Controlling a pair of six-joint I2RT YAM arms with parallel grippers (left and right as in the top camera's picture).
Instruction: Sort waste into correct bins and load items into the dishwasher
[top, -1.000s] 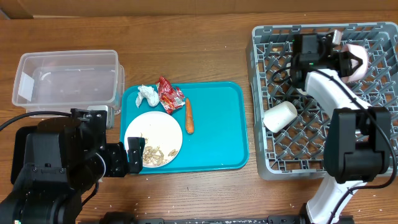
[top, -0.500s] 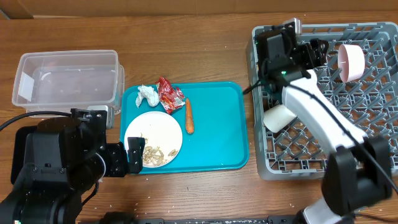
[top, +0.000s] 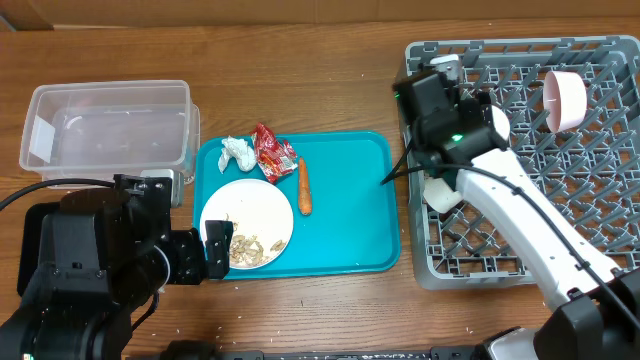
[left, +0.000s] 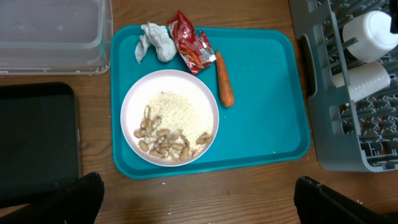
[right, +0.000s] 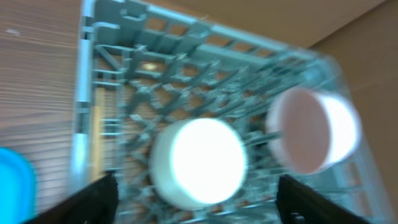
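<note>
Next, my right gripper pushes the pink cup (top: 565, 100) over toward the white cup (top: 501, 122) before leaving the grey dish rack, because the pink cup is standing on its side in the rack.
The white plate (top: 248, 222) with beige food scraps (top: 250, 248) lies on the teal tray (top: 350, 220). Next to it are the white tissue (top: 237, 152), the red wrapper (top: 272, 152) and the carrot piece (top: 304, 187). The pink cup (top: 563, 98) stands on its side in the grey dish rack (top: 540, 170). A white cup (top: 443, 190) lies at the rack's left, partly under my right arm. My right gripper (top: 455, 115) (right: 202, 208) is open and empty above that cup (right: 199, 162). My left gripper (top: 205, 255) (left: 199, 211) is open and empty at the tray's front left.
The clear tub (top: 110, 125) stands at the back left. The black tray (left: 37, 143) lies in front of it, mostly under my left arm in the overhead view. Two white cups (left: 372, 28) (left: 367, 78) show in the rack in the left wrist view.
My right gripper let go of the pink cup, which stays in the rack, and the arm has swung left to the rack's left side. The left arm has not moved.
</note>
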